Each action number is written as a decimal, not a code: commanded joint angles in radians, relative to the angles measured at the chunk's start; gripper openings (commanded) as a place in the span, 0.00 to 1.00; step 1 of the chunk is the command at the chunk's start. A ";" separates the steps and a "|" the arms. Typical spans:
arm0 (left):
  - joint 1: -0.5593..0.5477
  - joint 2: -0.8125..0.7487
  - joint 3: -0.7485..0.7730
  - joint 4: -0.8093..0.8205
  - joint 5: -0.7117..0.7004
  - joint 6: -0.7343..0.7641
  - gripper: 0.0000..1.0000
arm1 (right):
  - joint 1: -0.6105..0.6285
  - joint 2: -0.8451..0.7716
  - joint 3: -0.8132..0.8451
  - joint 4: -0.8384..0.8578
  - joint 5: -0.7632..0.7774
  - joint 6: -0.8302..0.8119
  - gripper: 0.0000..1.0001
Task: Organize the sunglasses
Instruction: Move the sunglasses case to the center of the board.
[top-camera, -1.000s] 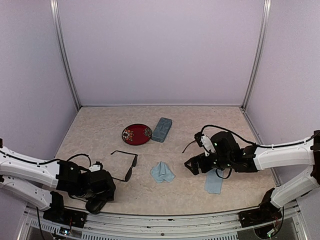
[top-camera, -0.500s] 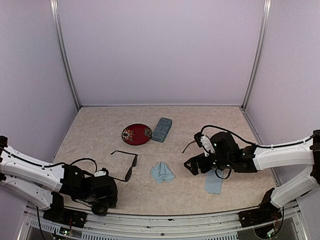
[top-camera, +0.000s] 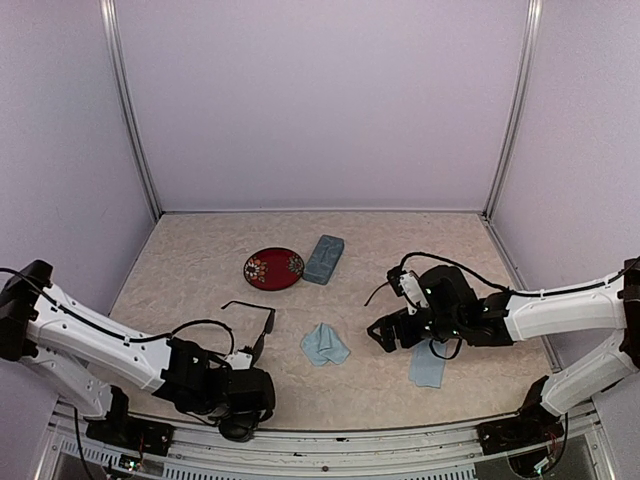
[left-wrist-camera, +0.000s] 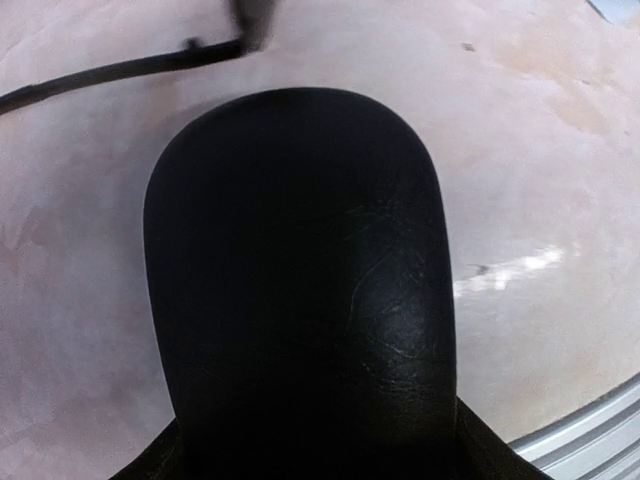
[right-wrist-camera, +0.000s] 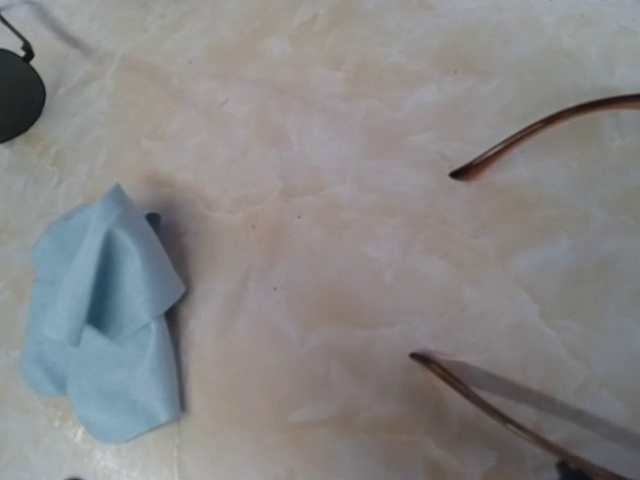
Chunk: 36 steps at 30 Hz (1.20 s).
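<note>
The space (top-camera: 354, 374) beside the crumpled blue cloth is free for the black oval case, so my left gripper should go on carrying it across until it rests there (top-camera: 352, 378).
The black-framed sunglasses (top-camera: 252, 325) lie open on the table left of centre. One temple shows in the left wrist view (left-wrist-camera: 120, 70) and one lens in the right wrist view (right-wrist-camera: 15, 95). My left gripper (top-camera: 243, 408) is at the near edge, shut on the black oval case (left-wrist-camera: 300, 280), which fills its wrist view. My right gripper (top-camera: 384, 332) hovers right of centre. It is open above the reddish-brown sunglasses, whose two brown temples (right-wrist-camera: 540, 125) reach out over the table. Its fingers are out of the wrist view.
A crumpled blue cloth (top-camera: 324, 345) lies mid-table and also shows in the right wrist view (right-wrist-camera: 100, 320). A second blue cloth (top-camera: 428, 365) lies under the right arm. A red patterned plate (top-camera: 273, 268) and the blue-grey rectangular case (top-camera: 323, 259) sit further back.
My left arm has swung right along the near edge, carrying the black oval case. The right arm and the black-framed sunglasses have not moved.
</note>
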 joint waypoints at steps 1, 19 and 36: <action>-0.066 0.099 0.141 0.024 -0.021 0.024 0.54 | 0.013 -0.015 -0.003 -0.006 0.008 0.009 1.00; 0.090 0.447 0.532 0.290 0.043 0.412 0.51 | -0.024 -0.078 0.039 -0.157 0.028 0.022 1.00; 0.130 0.553 0.610 0.363 0.065 0.467 0.88 | -0.038 -0.075 0.011 -0.148 -0.033 0.037 1.00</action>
